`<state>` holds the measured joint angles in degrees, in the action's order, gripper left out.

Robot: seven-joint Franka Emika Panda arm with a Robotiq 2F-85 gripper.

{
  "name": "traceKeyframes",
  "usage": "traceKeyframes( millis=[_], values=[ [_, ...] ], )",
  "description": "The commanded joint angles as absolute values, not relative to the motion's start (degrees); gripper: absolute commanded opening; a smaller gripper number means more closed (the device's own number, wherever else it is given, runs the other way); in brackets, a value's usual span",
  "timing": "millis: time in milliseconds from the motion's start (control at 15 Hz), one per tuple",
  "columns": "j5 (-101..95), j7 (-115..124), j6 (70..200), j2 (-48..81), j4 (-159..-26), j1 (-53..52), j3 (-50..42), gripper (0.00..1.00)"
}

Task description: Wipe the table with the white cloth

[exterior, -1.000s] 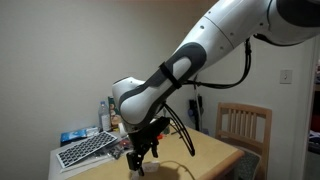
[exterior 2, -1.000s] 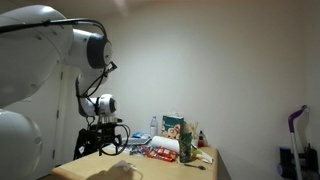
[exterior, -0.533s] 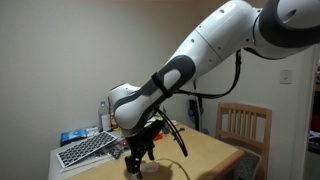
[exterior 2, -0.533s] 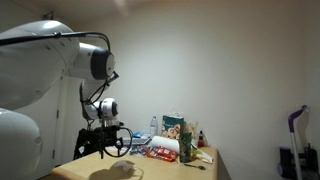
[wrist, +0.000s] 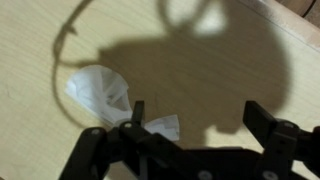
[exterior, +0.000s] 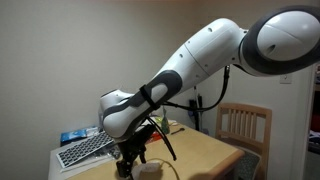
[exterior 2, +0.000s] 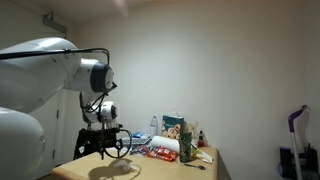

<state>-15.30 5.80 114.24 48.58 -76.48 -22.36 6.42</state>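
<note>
The white cloth's crumpled bulk (wrist: 95, 88) is outside my gripper's open fingers. I should turn my gripper and move it back over the cloth's middle (wrist: 116, 101) before I close it.
The white cloth (wrist: 101, 90) lies crumpled on the light wooden table (wrist: 220, 60), at the left of the wrist view. My gripper (wrist: 200, 116) is open and empty, low over the table. Its left finger is at the cloth's right edge and nothing is between the fingers. In an exterior view the gripper (exterior: 127, 166) points down at the table's near edge, with the cloth (exterior: 151, 170) just beside it. In an exterior view the gripper (exterior 2: 102, 151) hangs low over the table (exterior 2: 150, 168), and the cloth is in sight just below it.
A keyboard (exterior: 88, 149), bottles and packets stand at the table's back left. A wooden chair (exterior: 243, 124) stands behind the table. Boxes and snack packets (exterior 2: 172, 146) crowd the table's far end. A cable's shadow crosses the tabletop.
The arm has reached farther out over the table and the gripper has come down a little, close to the cloth, which still lies beside it. The gripper stays open.
</note>
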Motion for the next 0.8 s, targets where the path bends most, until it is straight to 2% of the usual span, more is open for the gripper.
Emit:
traceKeyframes(
  millis=[0,400,733],
  values=[
    [-14.4,12.0,122.2,51.4,-73.5,-22.3,4.3,1.0],
    [-14.6,24.8,130.5,54.8,-69.0,-23.2,-2.9,1.0],
    [-12.9,35.1,118.2,50.0,-73.4,-24.9,-5.1,1.0]
  ],
)
